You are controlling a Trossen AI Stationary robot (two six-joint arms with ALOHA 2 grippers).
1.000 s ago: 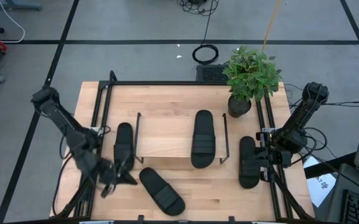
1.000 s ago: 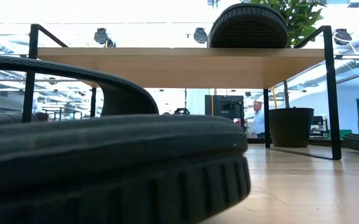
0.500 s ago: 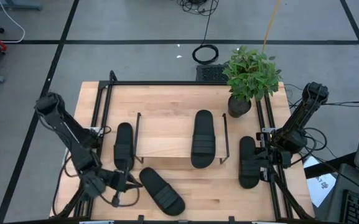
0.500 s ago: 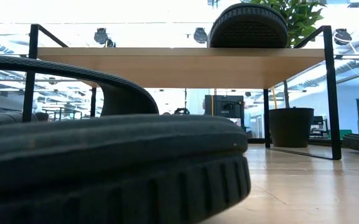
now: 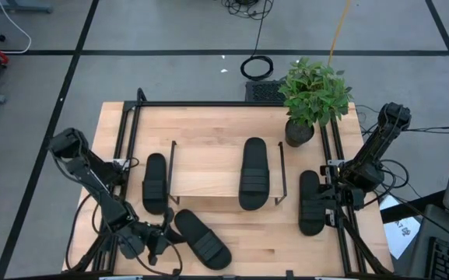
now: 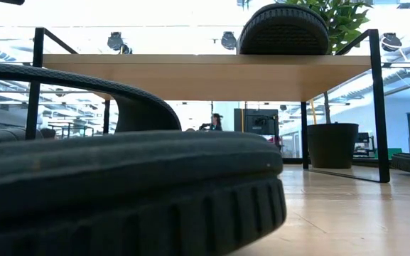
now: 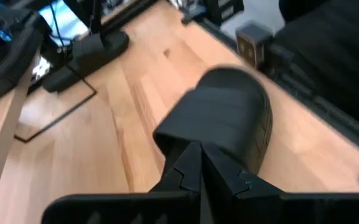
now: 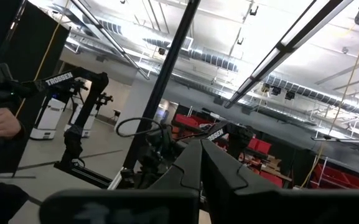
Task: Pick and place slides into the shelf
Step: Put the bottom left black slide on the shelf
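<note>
My left gripper's fingers are shut and facing the middle of the front slide's strap (image 7: pixel 199 123). Next, I open them and straddle the strap's side (image 7: pixel 256 144) near the table's front edge.
One black slide (image 5: pixel 201 239) lies slantwise on the table near its front edge and fills the low view as the slide (image 6: pixel 119 192). My left gripper (image 5: pixel 160 239) is shut and tipped downward just left of it; its fingertips (image 7: pixel 199 152) point at the slide's ribbed strap (image 7: pixel 226 115). A second slide (image 5: pixel 253 173) lies on the shelf's top board (image 5: pixel 208 177). A third slide (image 5: pixel 155 183) lies left of the shelf and another slide (image 5: pixel 311 202) right of it. My right gripper (image 5: pixel 334 191) waits shut at the table's right rail, pointing upward. My left gripper's shut fingertips stand just off the front slide's left end (image 7: pixel 185 134), coming slanting down from the table's left. They do not touch it. The slide lies flat on the table.
A potted plant (image 5: pixel 311 97) stands at the far right corner beside the shelf. Black rails (image 5: pixel 127 148) run along the table's left, right and far sides. The shelf's thin black legs (image 6: pixel 381 107) stand on the tabletop, with open room beneath the board.
My left gripper has gone down and toward the table's near edge, tipping its fingers downward, and has closed in on the front slide's left end. It has stayed shut. No slide has moved.
</note>
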